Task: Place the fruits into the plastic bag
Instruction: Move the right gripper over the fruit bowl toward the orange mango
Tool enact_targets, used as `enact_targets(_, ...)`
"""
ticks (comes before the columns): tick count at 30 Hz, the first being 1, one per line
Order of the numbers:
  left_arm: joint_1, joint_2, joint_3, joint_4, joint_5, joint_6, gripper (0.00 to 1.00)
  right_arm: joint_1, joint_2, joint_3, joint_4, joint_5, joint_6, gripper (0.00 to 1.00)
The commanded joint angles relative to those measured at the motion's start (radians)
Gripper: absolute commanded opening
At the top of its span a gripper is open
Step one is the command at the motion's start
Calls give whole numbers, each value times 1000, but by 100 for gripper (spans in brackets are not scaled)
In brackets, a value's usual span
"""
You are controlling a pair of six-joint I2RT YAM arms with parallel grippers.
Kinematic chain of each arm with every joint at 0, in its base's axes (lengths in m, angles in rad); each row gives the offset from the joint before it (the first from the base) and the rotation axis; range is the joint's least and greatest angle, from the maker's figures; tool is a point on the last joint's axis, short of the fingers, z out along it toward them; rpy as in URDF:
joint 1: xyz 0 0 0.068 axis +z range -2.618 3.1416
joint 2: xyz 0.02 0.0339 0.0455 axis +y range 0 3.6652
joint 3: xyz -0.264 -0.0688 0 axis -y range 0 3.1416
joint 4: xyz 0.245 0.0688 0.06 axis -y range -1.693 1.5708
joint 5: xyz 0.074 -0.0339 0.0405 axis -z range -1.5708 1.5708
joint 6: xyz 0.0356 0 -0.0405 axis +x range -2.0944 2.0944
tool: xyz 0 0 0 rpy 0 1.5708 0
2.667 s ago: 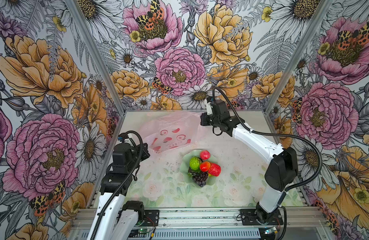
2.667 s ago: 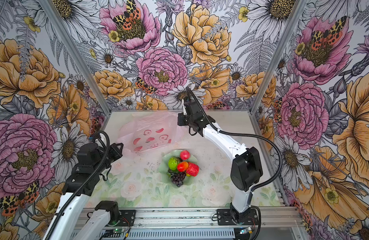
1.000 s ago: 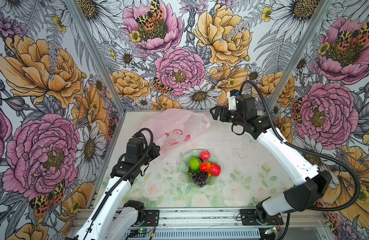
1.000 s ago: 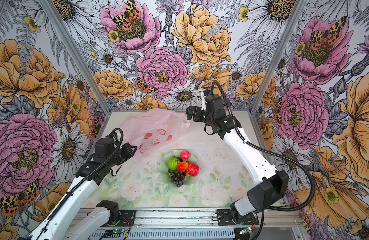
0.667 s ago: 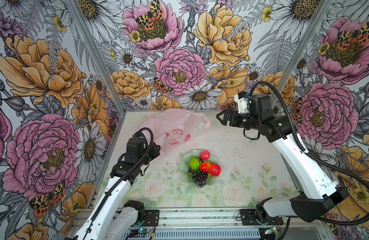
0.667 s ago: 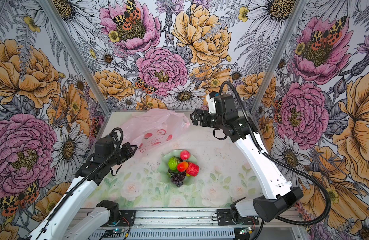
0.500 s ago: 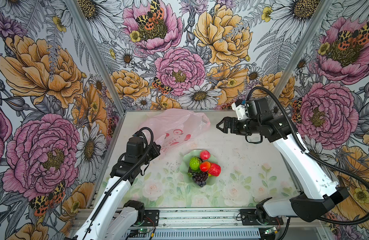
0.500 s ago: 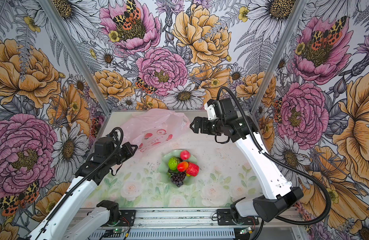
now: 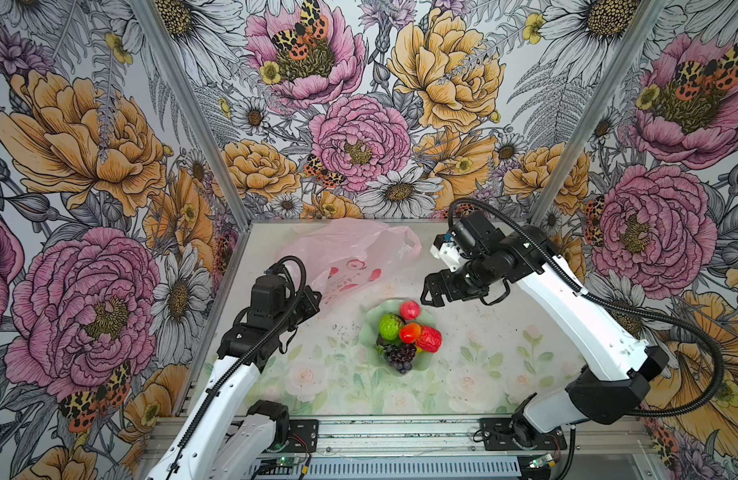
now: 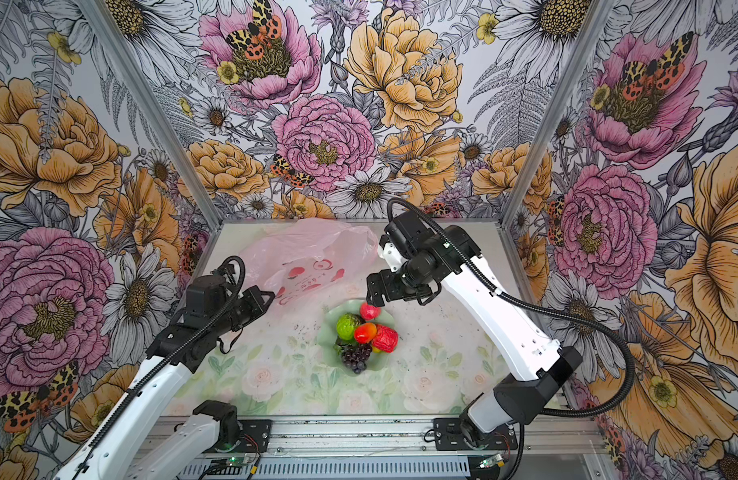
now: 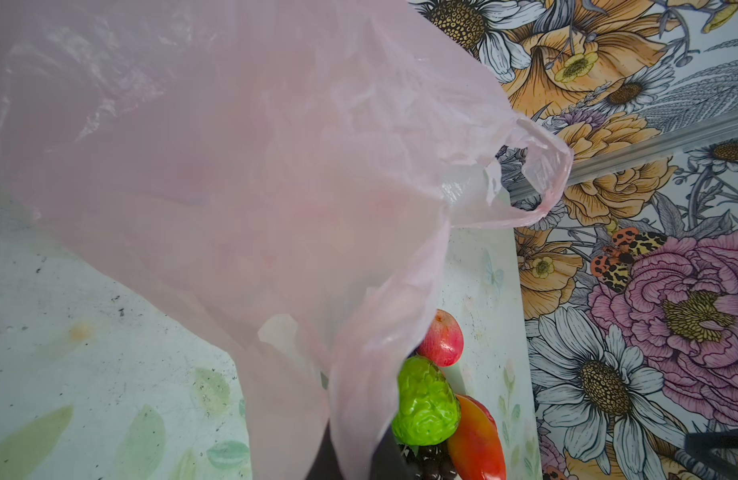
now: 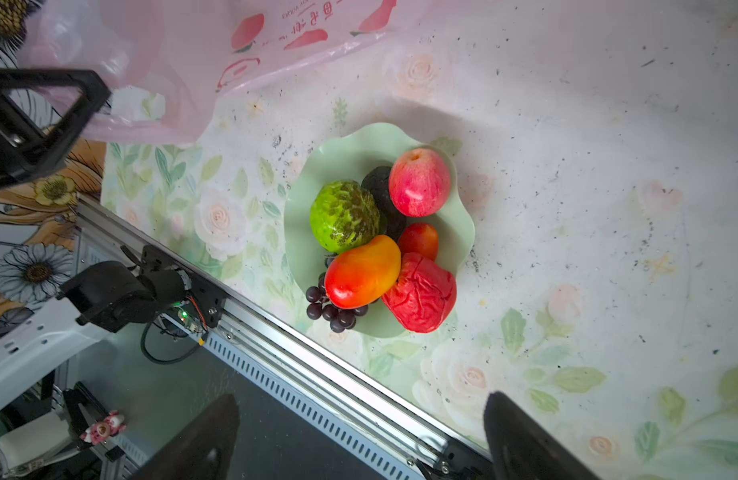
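I should keep moving my right gripper, fingers open, toward the orange-red fruit (image 9: 409, 333), which lies uncovered on top of the pile, and close the fingers around its narrow sides.
The plastic bag (image 9: 350, 253) (image 10: 309, 249) lies puffed up at the back of the table, pale pink with red prints. My left gripper (image 9: 315, 297) (image 11: 352, 453) is shut on its near edge, and the film hides most of the left wrist view. The fruits are piled on a pale green dish (image 9: 365, 338): a pink-red ball (image 9: 409, 309) (image 12: 419, 183), a bumpy green one (image 12: 344, 216), an orange-red one (image 12: 363, 272), a glossy red one (image 12: 421, 293), purple grapes (image 12: 332, 309) and a blackish lump (image 12: 377, 183). My right gripper (image 9: 431, 293) (image 12: 361, 399) hangs open just behind the pink-red ball, holding nothing.
The dish sits mid-table, a little in front of the bag's mouth. An aluminium rail (image 12: 300, 353) runs along the table's front edge. Flowered walls close in the left, back and right sides. The bag's loose handle loop (image 9: 408, 245) points toward the right arm.
My right gripper has left the bag's right handle, swung out to the back right, then come left toward the dish. The left gripper has kept the bag held up.
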Motion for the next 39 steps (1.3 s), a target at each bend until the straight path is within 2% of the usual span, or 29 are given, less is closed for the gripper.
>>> enact_targets(1, -7, -19, 6, -13, 19, 17, 0, 40, 23, 25, -29, 61, -57, 95)
enact_targets(6, -7, -23, 3, -19, 18, 17, 0, 116, 99, 50, -54, 94, -114, 95)
enact_targets(13, -7, -20, -2, -18, 13, 15, 0, 215, 223, 110, -117, 210, -191, 95)
enact_targets(24, -9, -1, -1, -17, -1, 10, 0, 233, 282, 98, -77, 262, -212, 95)
enact_targets(39, -9, 0, -8, -17, -6, -3, 0, 238, 329, 9, 22, 216, -215, 95)
